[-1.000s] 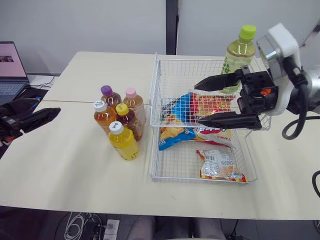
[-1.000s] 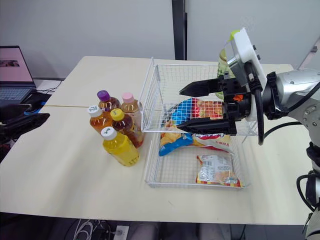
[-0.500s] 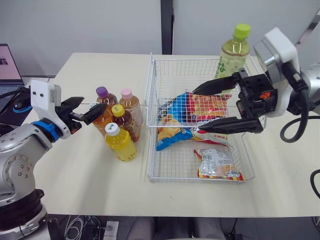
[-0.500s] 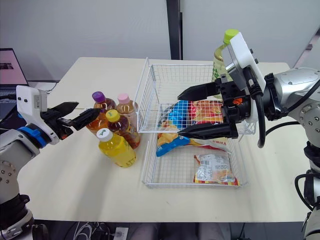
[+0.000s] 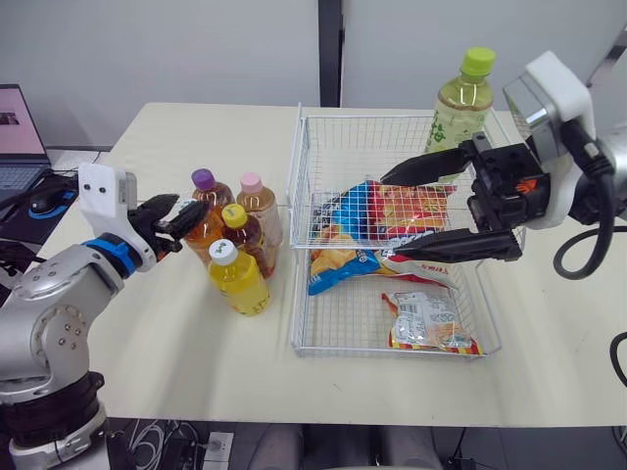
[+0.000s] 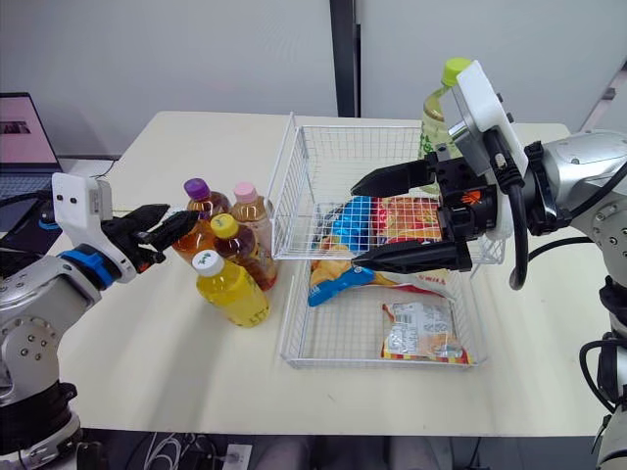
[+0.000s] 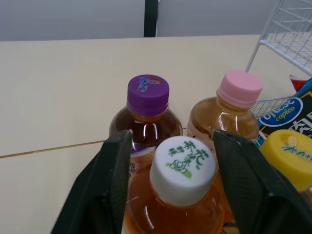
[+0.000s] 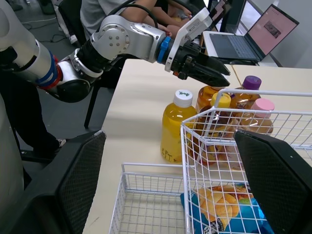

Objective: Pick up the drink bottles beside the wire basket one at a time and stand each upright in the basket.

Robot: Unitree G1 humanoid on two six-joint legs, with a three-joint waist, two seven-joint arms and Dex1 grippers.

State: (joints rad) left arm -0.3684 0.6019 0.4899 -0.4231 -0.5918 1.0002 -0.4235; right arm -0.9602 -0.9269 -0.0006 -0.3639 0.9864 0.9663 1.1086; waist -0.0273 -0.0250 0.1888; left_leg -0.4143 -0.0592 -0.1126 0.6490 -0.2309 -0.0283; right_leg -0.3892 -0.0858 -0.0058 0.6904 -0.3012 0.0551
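Note:
My gripper will lift the white cap (image 7: pixel 183 170), and the whole amber bottle (image 5: pixel 204 233) will come up with it. The cap sits level and snug against the bottle's top part.
Five small bottles stand clustered left of the wire basket (image 5: pixel 300 157): purple cap (image 7: pixel 147 91), pink cap (image 7: pixel 239 88), yellow cap (image 5: pixel 235 215), a yellow juice bottle (image 5: pixel 236 279), and an amber white-capped bottle (image 7: pixel 183 168). My left gripper (image 5: pixel 188 216) is open, one finger on each side of that white cap, with small gaps showing. My right gripper (image 5: pixel 388 217) hangs wide open over the basket, holding nothing. A green-tea bottle (image 5: pixel 460 103) with a lime cap stands upright at the basket's far right corner, its base hidden behind the right gripper.
Snack bags lie in the basket: a red one (image 5: pixel 411 208), a blue one (image 5: pixel 338 264) and a small one (image 5: pixel 426 318). A laptop (image 5: pixel 15 132) sits at the table's far left. Seated people and a second laptop (image 8: pixel 256 34) lie beyond the table's left side.
My left arm came in from the table's left edge to the bottle cluster, and its fingers have narrowed around the white-capped amber bottle. The right gripper stayed open over the basket.

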